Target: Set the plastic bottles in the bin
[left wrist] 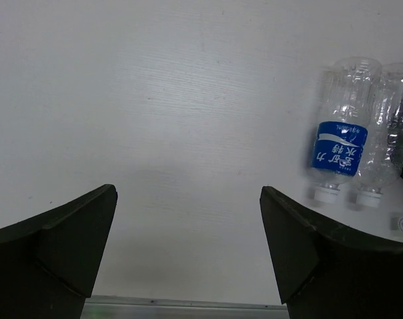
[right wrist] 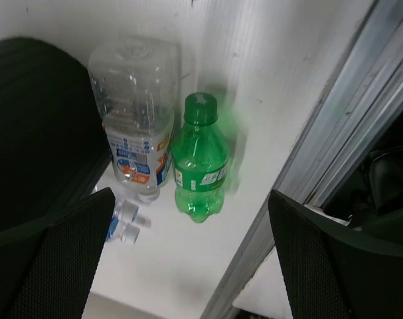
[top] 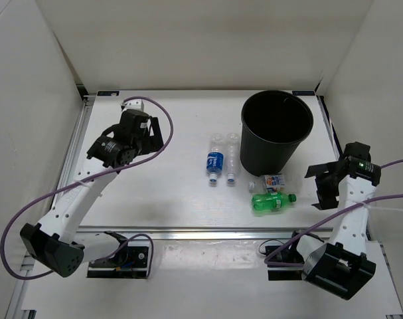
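I should next move my open right gripper in until my fingers are on both sides of the cap (right wrist: 201,108), then close them. The green bottle's cap (top: 292,198) points toward that gripper, and the way to it is clear.
The black bin (top: 267,143) stands upright at the back right of the table. Four bottles lie to the left or in front of it: one clear with a blue label (top: 216,159), one plain clear (top: 232,157), one short with a colourful label (top: 273,181) and one green (top: 273,202). My left gripper (top: 155,133) is open and empty at the back left, far from them; its wrist view (left wrist: 188,191) shows the blue-label bottle (left wrist: 340,129) and the clear bottle (left wrist: 384,133) at the right. My right gripper (top: 321,186) is open and empty just right of the green bottle (right wrist: 200,166) and the short bottle (right wrist: 135,126).
White walls close in the table on three sides. An aluminium rail (top: 188,232) runs along the front edge and shows in the right wrist view (right wrist: 321,166). The bin's wall (right wrist: 35,119) fills the left of that view.
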Controlling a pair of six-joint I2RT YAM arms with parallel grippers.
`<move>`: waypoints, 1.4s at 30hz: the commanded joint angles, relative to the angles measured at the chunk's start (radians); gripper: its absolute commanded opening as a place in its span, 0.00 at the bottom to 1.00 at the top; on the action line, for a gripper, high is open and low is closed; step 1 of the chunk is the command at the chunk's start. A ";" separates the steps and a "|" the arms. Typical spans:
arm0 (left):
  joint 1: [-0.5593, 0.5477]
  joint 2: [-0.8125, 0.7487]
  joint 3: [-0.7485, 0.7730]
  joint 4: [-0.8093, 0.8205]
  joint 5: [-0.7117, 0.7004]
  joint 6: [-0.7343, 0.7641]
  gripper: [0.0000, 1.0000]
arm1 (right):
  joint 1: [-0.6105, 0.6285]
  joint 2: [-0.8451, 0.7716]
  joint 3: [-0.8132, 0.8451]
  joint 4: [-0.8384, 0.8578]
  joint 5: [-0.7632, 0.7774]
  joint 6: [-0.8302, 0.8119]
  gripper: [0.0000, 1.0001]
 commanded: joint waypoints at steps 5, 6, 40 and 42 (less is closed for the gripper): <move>-0.001 -0.082 -0.043 0.005 -0.034 -0.022 1.00 | -0.007 0.011 -0.150 0.153 -0.271 -0.040 1.00; -0.001 -0.082 -0.043 0.005 -0.048 -0.022 1.00 | -0.007 0.011 -0.208 0.172 -0.287 -0.031 1.00; -0.001 -0.125 -0.115 -0.014 -0.180 -0.033 1.00 | -0.007 0.073 -0.393 0.184 -0.371 -0.034 0.21; -0.001 -0.116 -0.124 -0.014 -0.192 -0.042 1.00 | -0.007 0.027 -0.319 0.095 -0.371 -0.061 0.17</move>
